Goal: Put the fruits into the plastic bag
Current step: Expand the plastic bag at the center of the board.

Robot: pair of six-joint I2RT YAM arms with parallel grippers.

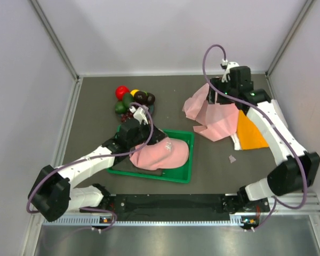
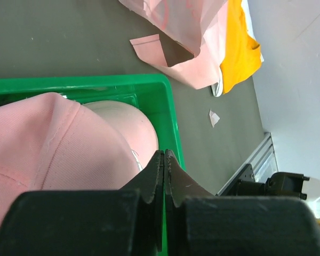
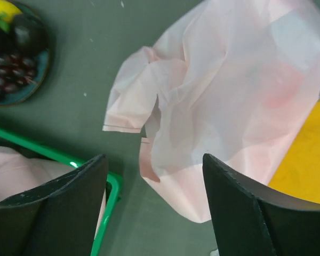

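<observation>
The plastic bag (image 1: 217, 116) is lying flat and crumpled, away from the fruits. I should lift it with my right gripper and take its edge (image 1: 190, 109) with my left gripper.
The fruits (image 1: 134, 100) lie in a small pile at the back left of the dark table: a red round one, yellow citrus, green and dark brown ones, and grapes. The right wrist view catches the fruits (image 3: 10, 58) at its top left corner. The plastic bag (image 1: 216, 114), thin, pink and crumpled, lies flat at the back right. My right gripper (image 3: 154, 160) hangs open above the plastic bag (image 3: 229, 90), with nothing between the fingers. My left gripper (image 2: 164, 154) is shut and empty, low over the pink cap in the tray.
A green tray (image 1: 184, 176) at the front centre holds a pink baseball cap (image 1: 165, 154). An orange folded cloth (image 1: 250, 133) lies right of the bag, partly under it. A small paper scrap (image 1: 232, 158) sits near the tray. Grey walls enclose three sides.
</observation>
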